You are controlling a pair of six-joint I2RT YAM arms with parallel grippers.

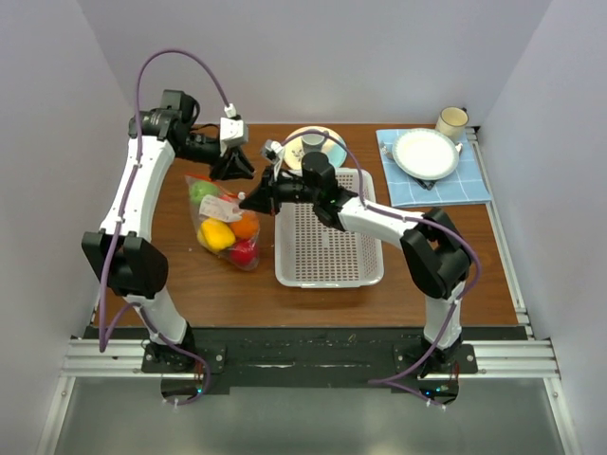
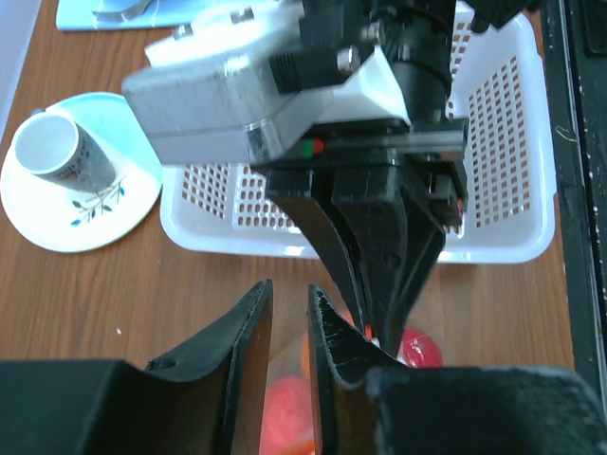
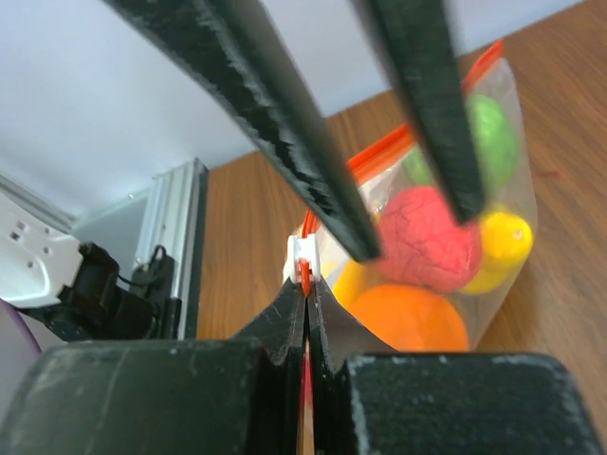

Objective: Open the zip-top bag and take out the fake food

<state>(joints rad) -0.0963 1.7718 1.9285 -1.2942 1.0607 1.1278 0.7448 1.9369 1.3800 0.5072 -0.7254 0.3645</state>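
Observation:
The white slider (image 3: 303, 254) is outside my left gripper's fingers, so next my left gripper opens and grabs the slider (image 1: 241, 196) while my right gripper holds the bag's zip.
The zip-top bag (image 1: 205, 216) lies on the table left of the basket, with its orange-red zip strip (image 3: 379, 152) along the top edge. Through the clear plastic show the fake food pieces: red (image 3: 427, 246), orange (image 3: 408, 318), yellow (image 3: 503, 242) and green (image 3: 493, 137). My right gripper (image 3: 305, 284) is shut on the zip strip just behind the white slider (image 3: 302, 256). My left gripper (image 2: 289, 308) hovers over the bag's top edge beside the right gripper (image 2: 375, 327). Its jaws stand a narrow gap apart, and the blurred bag shows below that gap.
A white perforated basket (image 1: 327, 256) stands right of the bag. Behind it is a saucer (image 2: 57, 213) bearing a small cup (image 2: 52, 152). At the back right, a blue cloth (image 1: 474, 185) carries a white plate (image 1: 427, 154), with a mug (image 1: 452, 120) beside it.

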